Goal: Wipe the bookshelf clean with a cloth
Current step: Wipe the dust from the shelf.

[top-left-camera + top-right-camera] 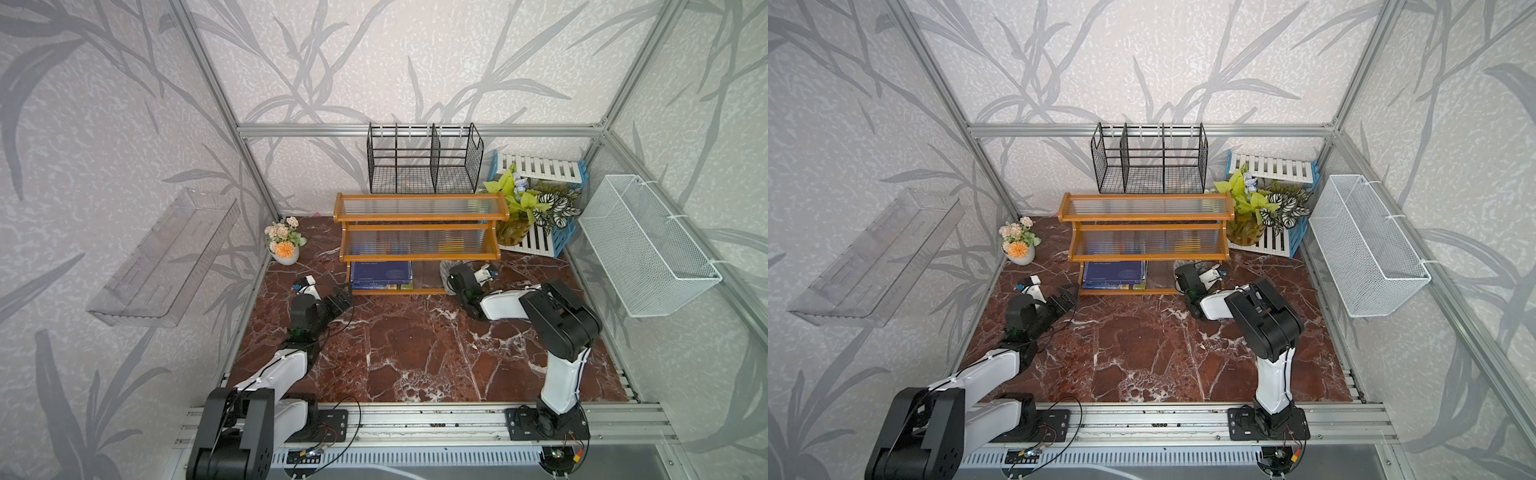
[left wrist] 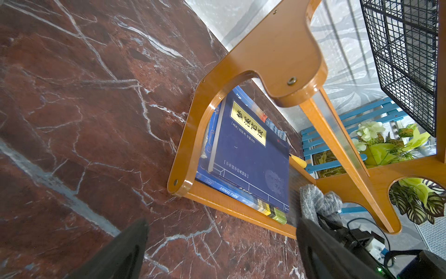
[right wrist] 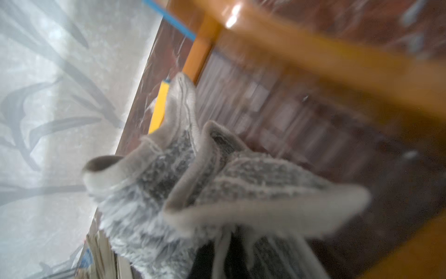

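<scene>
I should pull the cloth out past the shelf's end with my right gripper before wiping the middle level [image 1: 468, 241], as the blue books [image 1: 381, 273] block the lowest level's remainder.
The bookshelf [image 1: 419, 216] [image 1: 1148, 226], orange-brown wood with ribbed clear panels, stands at the back middle of the marble table. On the left of its lowest tier is a stack of blue books [image 1: 380, 275] [image 2: 251, 154]. My right gripper [image 1: 452, 277] [image 1: 1183, 277] [image 3: 222, 261] reaches into that tier to the right of the books. It is shut on the grey and white cloth [image 1: 445, 268] [image 2: 318, 200] [image 3: 217, 183], which bunches over the ribbed panel. My left gripper [image 1: 347, 291] [image 1: 1073, 291] [image 2: 220, 241] is open and empty, just off the shelf's left front foot.
Behind the shelf hangs a black wire rack [image 1: 424, 162]. Green plants [image 1: 528, 208] and slatted crates [image 1: 540, 166] fill the back right corner. A white mesh basket [image 1: 648, 245] hangs on the right wall and a clear tray [image 1: 166, 257] on the left. A flower pot [image 1: 284, 243] stands at the back left.
</scene>
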Motion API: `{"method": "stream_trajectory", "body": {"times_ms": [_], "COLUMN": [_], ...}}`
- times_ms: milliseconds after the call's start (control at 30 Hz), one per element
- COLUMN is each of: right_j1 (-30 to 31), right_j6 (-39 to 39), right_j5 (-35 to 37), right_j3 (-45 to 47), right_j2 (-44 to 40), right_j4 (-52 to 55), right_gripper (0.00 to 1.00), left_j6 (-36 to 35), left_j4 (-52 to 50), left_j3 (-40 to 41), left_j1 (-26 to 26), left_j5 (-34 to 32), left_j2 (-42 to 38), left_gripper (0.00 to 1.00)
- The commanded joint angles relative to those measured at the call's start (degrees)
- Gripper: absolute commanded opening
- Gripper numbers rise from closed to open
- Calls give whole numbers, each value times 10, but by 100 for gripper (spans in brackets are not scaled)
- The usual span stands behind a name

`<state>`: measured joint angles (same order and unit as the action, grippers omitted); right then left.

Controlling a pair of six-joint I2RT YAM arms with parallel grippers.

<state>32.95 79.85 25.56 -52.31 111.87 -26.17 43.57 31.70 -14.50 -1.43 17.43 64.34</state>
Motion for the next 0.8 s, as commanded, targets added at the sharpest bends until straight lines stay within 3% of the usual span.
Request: {"method": "stream_trajectory", "body": {"times_ms": [0,233,333,767], "right_j1": [34,74,69,-12], "right_j6": [-18,9,23,114], "right_j5": [-65,-113,-94,43], "right_j3": [-25,-82,-67,50], "right_j2": [42,119,123,-3], "right_j4": [32,21,20,110], "right_gripper": [0,0,0,0], "left_j6": [-2,2,3,4], "left_j4": [5,15,14,15], "left_j3": [8,12,12,10], "left_j1": [-2,-3,-3,-2], "left_j5": [-6,0,1,-1], "left_j2": [-5,0,-2,-3], "left_gripper": [100,100,100,100]}}
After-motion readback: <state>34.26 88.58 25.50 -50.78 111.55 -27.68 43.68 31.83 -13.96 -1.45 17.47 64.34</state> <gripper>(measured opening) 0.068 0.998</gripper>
